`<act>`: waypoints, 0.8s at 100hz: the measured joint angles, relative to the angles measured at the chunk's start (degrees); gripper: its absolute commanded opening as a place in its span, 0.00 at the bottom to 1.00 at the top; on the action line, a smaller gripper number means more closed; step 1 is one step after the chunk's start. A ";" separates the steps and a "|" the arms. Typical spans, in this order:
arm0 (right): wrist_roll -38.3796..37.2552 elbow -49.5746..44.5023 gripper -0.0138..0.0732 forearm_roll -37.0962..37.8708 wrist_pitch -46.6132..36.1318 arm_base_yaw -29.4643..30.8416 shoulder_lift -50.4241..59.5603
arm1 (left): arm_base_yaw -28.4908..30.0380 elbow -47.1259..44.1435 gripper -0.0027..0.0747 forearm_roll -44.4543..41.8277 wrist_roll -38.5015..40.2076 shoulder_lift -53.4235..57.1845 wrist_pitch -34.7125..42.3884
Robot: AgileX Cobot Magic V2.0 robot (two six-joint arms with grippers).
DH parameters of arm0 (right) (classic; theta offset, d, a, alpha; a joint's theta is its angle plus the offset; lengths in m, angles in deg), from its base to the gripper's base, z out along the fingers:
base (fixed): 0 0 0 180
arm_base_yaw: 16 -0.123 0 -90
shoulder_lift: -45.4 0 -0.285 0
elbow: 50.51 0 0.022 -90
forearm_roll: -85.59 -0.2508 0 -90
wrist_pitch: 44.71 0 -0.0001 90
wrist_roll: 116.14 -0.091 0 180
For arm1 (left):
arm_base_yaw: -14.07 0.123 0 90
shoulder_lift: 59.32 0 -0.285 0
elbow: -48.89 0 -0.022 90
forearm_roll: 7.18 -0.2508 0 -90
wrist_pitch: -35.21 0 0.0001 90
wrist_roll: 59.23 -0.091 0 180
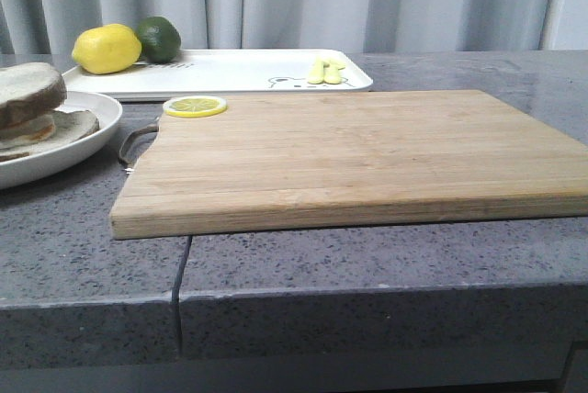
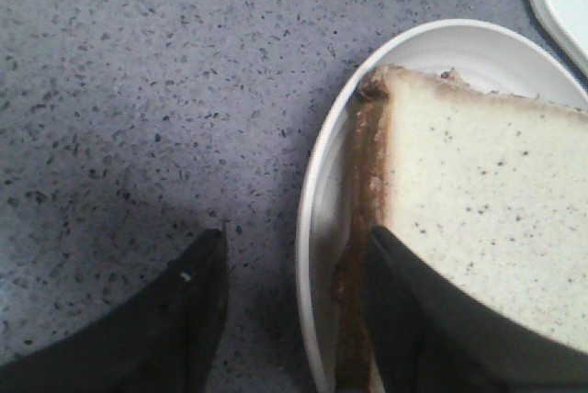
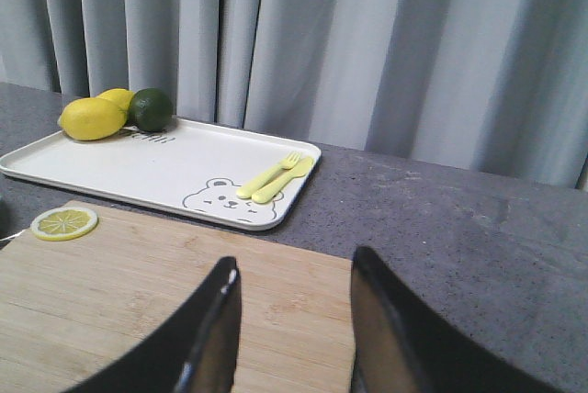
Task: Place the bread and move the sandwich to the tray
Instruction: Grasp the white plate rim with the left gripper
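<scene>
The white plate's rim (image 2: 307, 218) is between the open fingers of my left gripper. I keep going down around it until both fingers close on that rim (image 2: 304, 260) beside the sandwich.
The sandwich (image 1: 37, 113) sits on a round white plate (image 1: 99, 106) at the left edge of the counter. A thick pale bread (image 1: 32, 90) slice with a brown crust lies on top of the stack. In the left wrist view the bread (image 2: 487, 209) fills the plate (image 2: 317, 173). My left gripper (image 2: 296, 235) is open and straddles the plate rim, one finger over the counter and the other over the bread's edge. The white tray (image 1: 239, 67) with the bear drawing lies at the back. My right gripper (image 3: 296, 260) is open and holds nothing, above the cutting board (image 3: 138, 301).
A wooden cutting board (image 1: 349, 154) with a lemon slice (image 1: 195, 106) fills the middle of the counter. On the tray (image 3: 138, 159) are a lemon (image 1: 107, 49), an avocado (image 1: 159, 38) and a yellow fork and spoon (image 1: 328, 71). Grey curtains hang behind.
</scene>
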 measured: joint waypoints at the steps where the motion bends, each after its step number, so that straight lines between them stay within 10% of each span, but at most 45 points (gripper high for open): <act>1: 0.00 0.00 0.51 0.00 0.12 0.00 0.00 | 0.00 0.00 0.44 0.00 0.00 -0.02 0.00; 80: 0.00 0.00 0.51 0.00 0.12 0.00 0.00 | 0.00 0.34 0.44 0.13 0.00 -8.27 5.94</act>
